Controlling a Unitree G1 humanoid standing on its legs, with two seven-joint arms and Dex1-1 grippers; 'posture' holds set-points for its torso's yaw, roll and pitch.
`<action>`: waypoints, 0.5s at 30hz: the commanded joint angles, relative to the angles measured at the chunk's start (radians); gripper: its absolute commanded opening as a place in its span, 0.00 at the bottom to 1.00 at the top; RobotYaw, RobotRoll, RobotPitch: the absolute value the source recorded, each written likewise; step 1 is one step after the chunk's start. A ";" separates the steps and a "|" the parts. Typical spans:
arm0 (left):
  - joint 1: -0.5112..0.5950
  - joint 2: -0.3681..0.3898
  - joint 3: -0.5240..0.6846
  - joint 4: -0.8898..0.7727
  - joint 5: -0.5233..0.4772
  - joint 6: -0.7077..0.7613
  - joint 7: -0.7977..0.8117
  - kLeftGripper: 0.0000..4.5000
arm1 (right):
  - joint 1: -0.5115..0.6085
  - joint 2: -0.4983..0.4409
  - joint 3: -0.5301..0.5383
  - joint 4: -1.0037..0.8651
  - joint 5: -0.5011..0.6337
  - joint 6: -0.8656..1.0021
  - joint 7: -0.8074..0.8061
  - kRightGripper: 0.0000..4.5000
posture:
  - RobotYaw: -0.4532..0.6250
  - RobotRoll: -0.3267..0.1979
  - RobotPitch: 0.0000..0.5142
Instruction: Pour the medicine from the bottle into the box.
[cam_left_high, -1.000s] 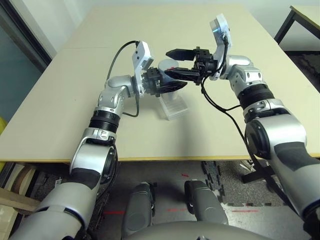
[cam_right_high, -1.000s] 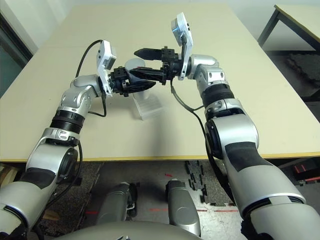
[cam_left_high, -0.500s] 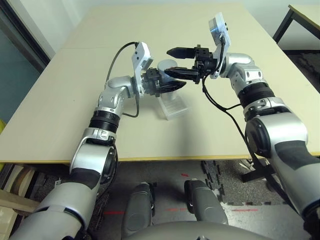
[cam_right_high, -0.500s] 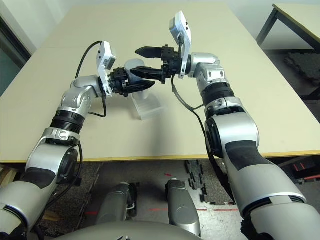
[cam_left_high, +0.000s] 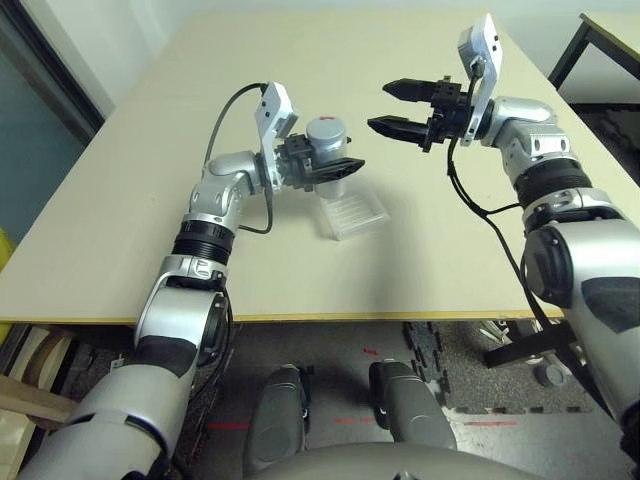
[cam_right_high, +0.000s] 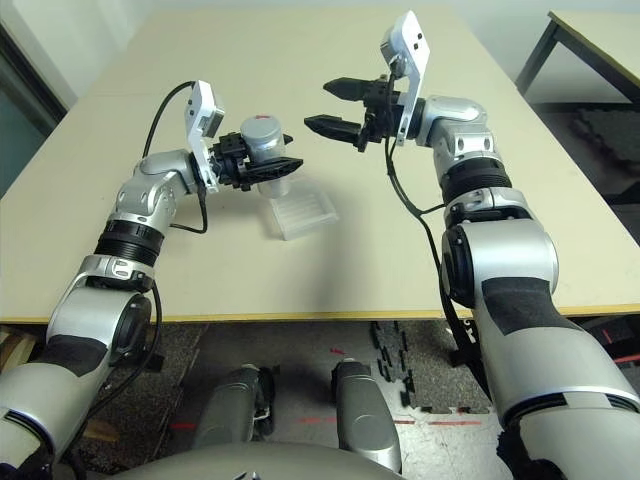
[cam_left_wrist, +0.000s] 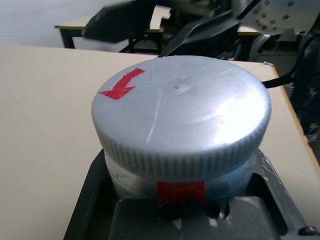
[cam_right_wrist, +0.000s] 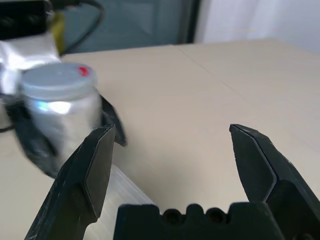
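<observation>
I expect the round grey cap (cam_left_high: 326, 129) to come off in one piece when I twist and lift it, because a red arrow (cam_left_high: 327, 118) marks its top.
My left gripper (cam_left_high: 337, 165) is shut on the bottle (cam_left_high: 324, 150), a small whitish-grey cylinder held upright above the table. Its round grey cap (cam_left_wrist: 180, 115) sits on top and bears a red arrow. The box (cam_left_high: 355, 212), a clear shallow tray, lies on the table just below and to the right of the bottle. To the right of the bottle and slightly higher, my right gripper (cam_left_high: 396, 107) hangs open with nothing between its fingers (cam_right_wrist: 92, 170), which point at the bottle (cam_right_wrist: 60, 105). The medicine is hidden.
The beige table (cam_left_high: 130, 200) stretches far to the left, right and back. A second table (cam_left_high: 600, 30) with dark legs stands at the far right. A black cable (cam_left_high: 470, 200) hangs under my right forearm.
My right gripper, whose open fingers stood around the bottle's cap, has drawn back to the right, still open. The bottle stays in my left gripper with the cap on.
</observation>
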 joint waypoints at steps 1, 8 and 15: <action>-0.010 0.004 0.000 -0.003 -0.003 -0.008 -0.013 0.59 | -0.001 -0.013 -0.024 0.016 -0.004 -0.003 -0.004 1.00 | 0.22 0.62 0.14; -0.023 0.006 0.004 0.024 0.001 -0.020 -0.009 0.59 | -0.007 0.001 -0.040 -0.016 0.014 0.031 0.110 1.00 | 0.22 0.62 0.15; -0.039 0.007 0.002 0.059 0.009 -0.038 -0.008 0.59 | 0.006 0.045 -0.021 -0.095 0.022 0.075 0.213 1.00 | 0.21 0.62 0.15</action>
